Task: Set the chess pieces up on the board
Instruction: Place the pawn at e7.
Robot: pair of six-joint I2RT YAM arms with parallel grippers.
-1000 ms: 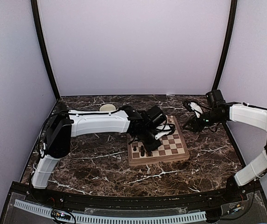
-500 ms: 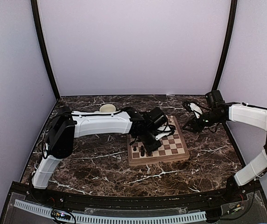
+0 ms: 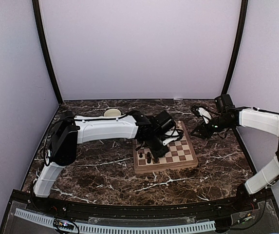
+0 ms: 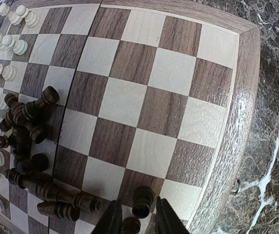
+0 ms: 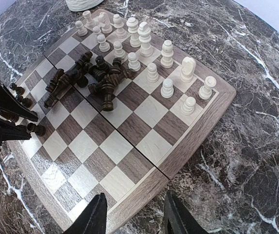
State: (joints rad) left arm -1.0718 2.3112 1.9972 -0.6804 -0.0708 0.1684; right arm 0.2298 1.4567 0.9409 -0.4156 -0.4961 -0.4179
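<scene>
The dark row's empty squares (image 5: 53, 147) are toward my right gripper, so my left gripper should move back and my right gripper should pick up the pawn next to the heap.
The board (image 3: 166, 167) lies mid-table. My left gripper (image 3: 157, 144) hangs over its near-left part. In the left wrist view the gripper (image 4: 138, 222) is slightly open, its fingers either side of an upright dark pawn (image 4: 142, 201) with small gaps. Another dark piece (image 4: 129, 225) stands just beside it. A heap of fallen dark pieces (image 4: 27, 126) lies mid-board, also seen in the right wrist view (image 5: 95, 73). White pieces (image 5: 149, 48) stand in two rows along the far side. My right gripper (image 3: 197, 131) is open and empty (image 5: 135, 219) over the board's right edge (image 5: 197, 131).
A cream mug (image 3: 112, 113) stands on the marble behind the board's left corner, its base showing in the right wrist view (image 5: 83, 4). A few dark pieces (image 5: 21, 95) stand along the board's front edge, at its left end. Purple walls enclose the table.
</scene>
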